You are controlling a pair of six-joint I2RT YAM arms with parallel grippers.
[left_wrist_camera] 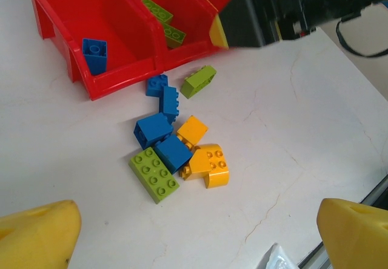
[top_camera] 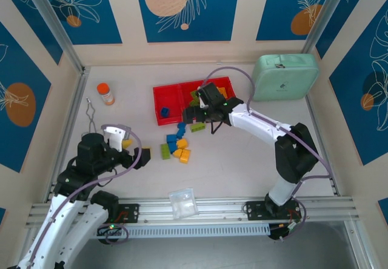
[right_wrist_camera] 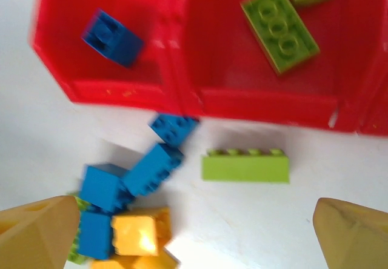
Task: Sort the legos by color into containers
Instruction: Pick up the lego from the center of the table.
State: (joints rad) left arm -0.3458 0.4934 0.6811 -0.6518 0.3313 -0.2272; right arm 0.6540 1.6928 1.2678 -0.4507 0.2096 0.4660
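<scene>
My right gripper should keep going down until its fingers close on both ends (right_wrist_camera: 208, 168), as the lone green brick's ends (right_wrist_camera: 283, 168) face those fingers, clear of the blue bricks.
The red tray (top_camera: 167, 93) lies mid-table. Its left compartment holds one blue brick (right_wrist_camera: 112, 37), and the middle one holds two green bricks (right_wrist_camera: 279, 26). Just in front of the tray a green brick (right_wrist_camera: 245, 166) lies on its side. A loose pile sits nearer me: blue bricks (left_wrist_camera: 174, 154), orange bricks (left_wrist_camera: 209, 165) and a flat green brick (left_wrist_camera: 153, 174). My right gripper (top_camera: 200, 117) hovers open over the tray's front wall and the lone green brick, with nothing between its fingers (right_wrist_camera: 36, 232). My left gripper (top_camera: 136, 154) stands open and empty left of the pile, fingertips (left_wrist_camera: 354, 232) wide apart.
A mint-green case (top_camera: 285, 76) sits at the back right. An orange-capped bottle (top_camera: 105, 93) and a wire tool (top_camera: 91, 114) are at the left. A clear plastic bag (top_camera: 183, 202) lies near the front rail. The right arm (left_wrist_camera: 273, 8) reaches over the tray's right end.
</scene>
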